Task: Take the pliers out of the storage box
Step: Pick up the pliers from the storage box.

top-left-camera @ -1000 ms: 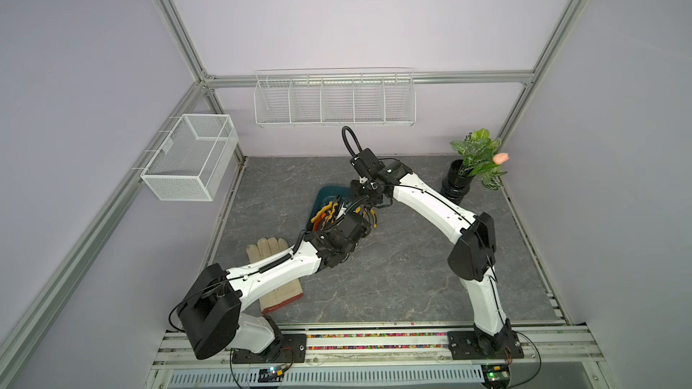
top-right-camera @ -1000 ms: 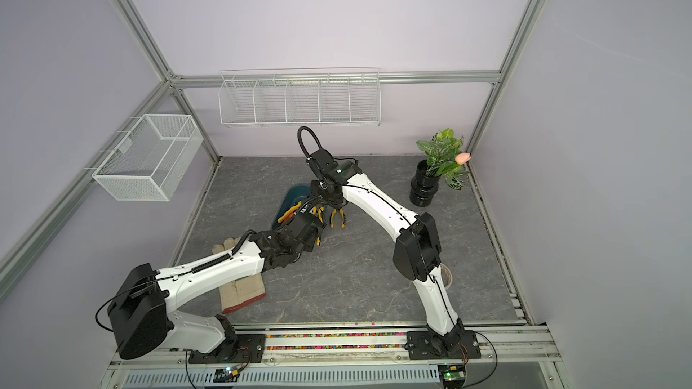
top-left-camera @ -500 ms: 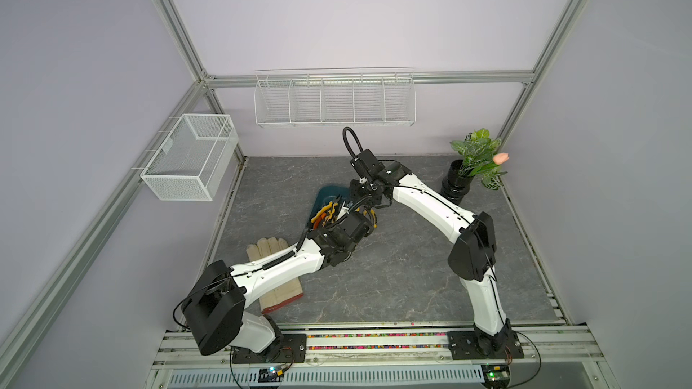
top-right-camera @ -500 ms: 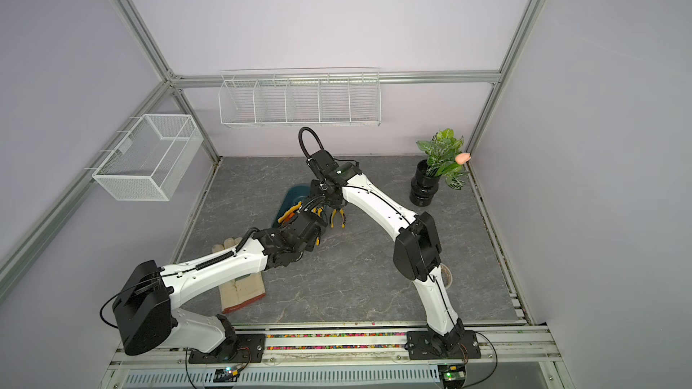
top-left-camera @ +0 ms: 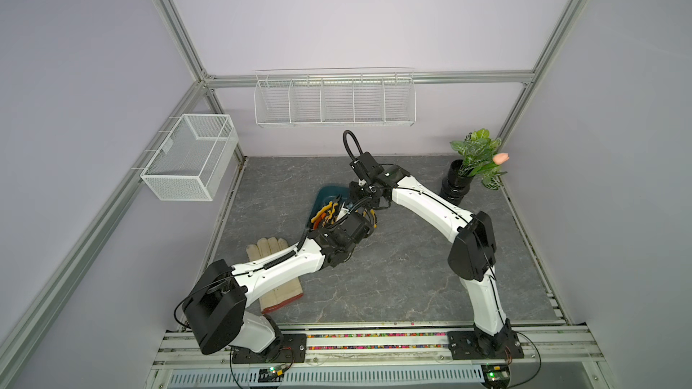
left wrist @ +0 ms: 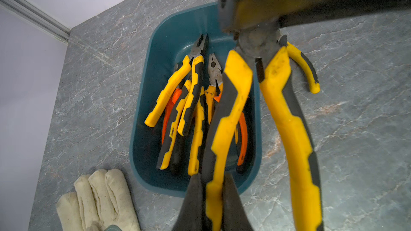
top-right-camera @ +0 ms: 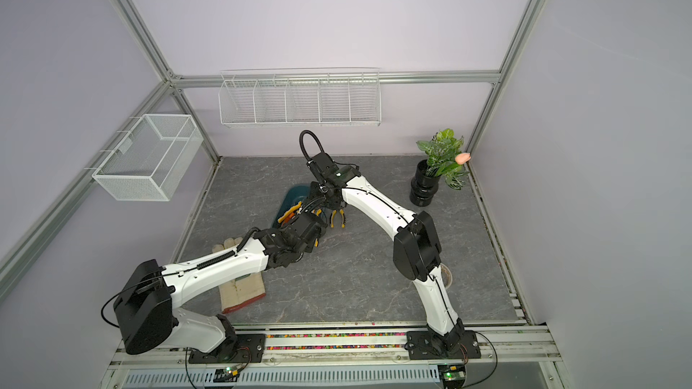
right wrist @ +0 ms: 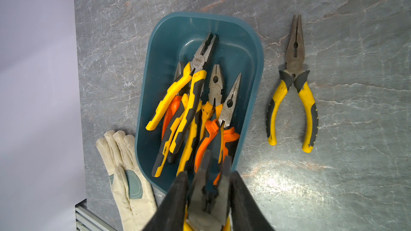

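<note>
My left gripper should free the pliers' yellow handle while my right gripper is on the metal head (left wrist: 259,43). My right gripper should then put the pliers down next to the other pair (top-right-camera: 354,217).
A yellow-and-black pair of pliers (left wrist: 233,98) hangs in the air over the near end of the storage box (left wrist: 142,107), held from both ends. My left gripper (left wrist: 213,187) is shut on one of its yellow handles. My right gripper (right wrist: 210,174) has its fingers pressed on both sides of the metal head (right wrist: 209,198). Several more pliers (right wrist: 191,89), yellow-handled and orange-handled, lie piled in the dark teal box (right wrist: 200,16). In both top views the two wrists meet above the box (top-left-camera: 329,192), which they partly hide.
Another yellow-handled pair of pliers (right wrist: 293,63) lies on the grey table right of the box. A cream work glove (right wrist: 124,174) lies by the box's near left corner. A potted plant (top-left-camera: 475,166) stands back right. A wire basket (top-left-camera: 191,159) and a wire rack (top-left-camera: 333,99) hang on the walls.
My right gripper's fingers have closed in on the pliers' head. Both arms have barely moved above the box.
</note>
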